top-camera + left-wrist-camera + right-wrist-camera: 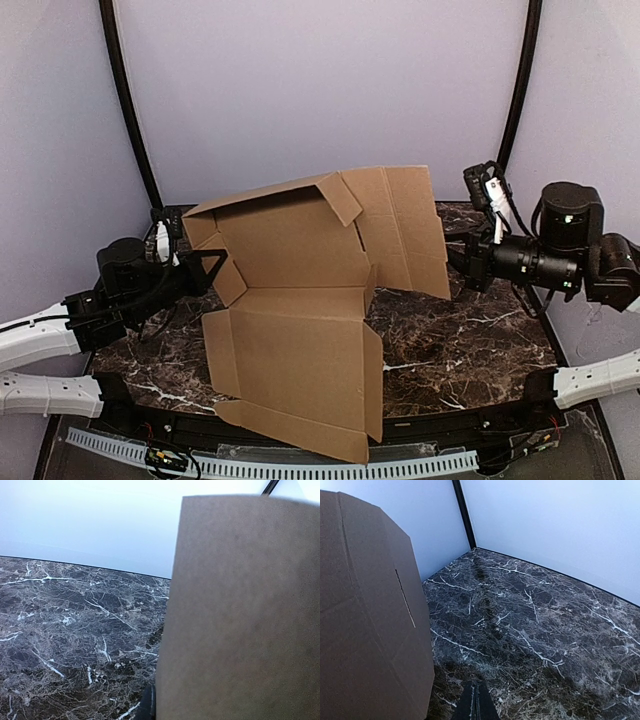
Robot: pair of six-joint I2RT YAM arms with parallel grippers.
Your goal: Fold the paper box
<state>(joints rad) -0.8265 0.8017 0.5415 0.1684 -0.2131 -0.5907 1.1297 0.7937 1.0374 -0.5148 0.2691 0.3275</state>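
Observation:
I should keep pushing the panel inward until it folds toward the box's opening, since my right gripper's closed fingers stand behind the wide panel's free edge.
The paper box is a brown cardboard sheet, partly folded. Its base lies flat on the table, its back panel stands up, and a wide panel leans off to the right. My left gripper is shut on the box's left side flap, pinching it between its fingers. In the left wrist view the cardboard fills the right half and hides all but a dark sliver of one finger. My right gripper is shut, just beside the right panel's outer edge. The right wrist view shows its fingers pressed together on nothing, with the cardboard to their left.
The dark marble table shows bare to the right and left of the box. Pale walls and two black corner posts close off the back. The box's front flap hangs over the table's near edge.

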